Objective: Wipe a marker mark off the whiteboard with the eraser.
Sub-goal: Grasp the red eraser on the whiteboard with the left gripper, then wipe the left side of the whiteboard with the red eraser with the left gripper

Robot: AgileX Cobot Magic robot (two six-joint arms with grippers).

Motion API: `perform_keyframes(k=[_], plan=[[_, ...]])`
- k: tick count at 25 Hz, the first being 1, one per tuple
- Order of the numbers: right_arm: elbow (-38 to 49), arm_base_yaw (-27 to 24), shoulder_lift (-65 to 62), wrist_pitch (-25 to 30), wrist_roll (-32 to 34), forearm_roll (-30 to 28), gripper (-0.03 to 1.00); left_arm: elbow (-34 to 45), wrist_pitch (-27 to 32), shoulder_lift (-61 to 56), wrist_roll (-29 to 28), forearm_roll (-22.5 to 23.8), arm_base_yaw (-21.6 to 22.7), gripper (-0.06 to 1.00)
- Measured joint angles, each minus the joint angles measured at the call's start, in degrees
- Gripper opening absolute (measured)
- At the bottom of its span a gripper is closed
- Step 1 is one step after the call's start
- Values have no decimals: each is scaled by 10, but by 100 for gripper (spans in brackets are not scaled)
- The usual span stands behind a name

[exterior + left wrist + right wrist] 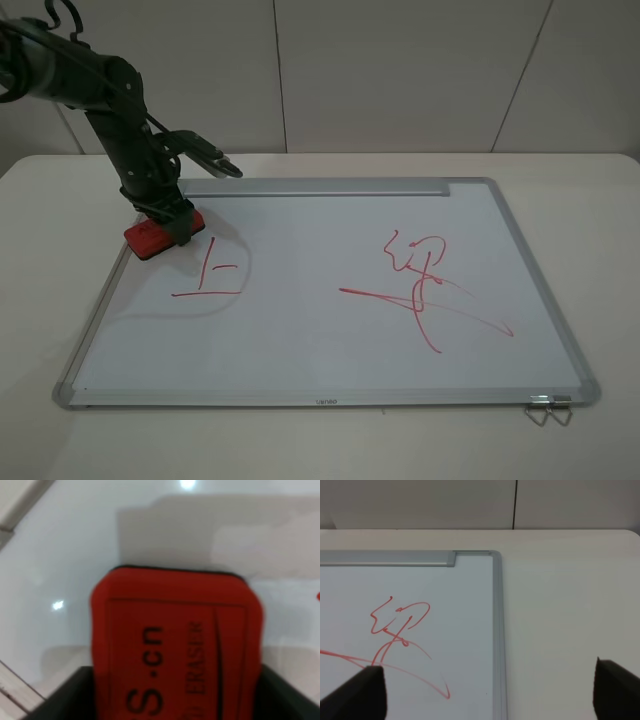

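The eraser is up against the board's silver frame (pixel 121 264), next to the small red mark, so next my left gripper moves the eraser back inward and wipes across the strokes (pixel 208 275).
The whiteboard (pixel 300 340) lies flat on the table, silver frame all round. Its small red marker mark (pixel 210 275) of three strokes sits on the left half. The red eraser (pixel 160 235) rests at the board's far left edge, just up and left of the mark, and my left gripper (pixel 170 225) is shut on it. In the left wrist view the eraser (pixel 175 645) fills the gap between the dark fingers (pixel 65 695), over the white board. My right gripper (pixel 490 695) stands open near the board's right frame (pixel 497 630); it does not show in the high view.
A much larger red scribble (pixel 425 285) covers the board's right half, also in the right wrist view as scribble (pixel 400 625). The tray bar (pixel 320 187) runs along the far edge. A metal clip (pixel 548 408) hangs at the near right corner. A wall stands behind the table.
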Motion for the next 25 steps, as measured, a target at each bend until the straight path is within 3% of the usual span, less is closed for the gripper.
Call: perform_keyframes(k=[17,25], plan=[[0,0,0,0,0,0,71,-5,23,-26,-7,3,-18,57],[0,0,0,0,0,0,71,-9,28,-39,-151,0,-64,57]])
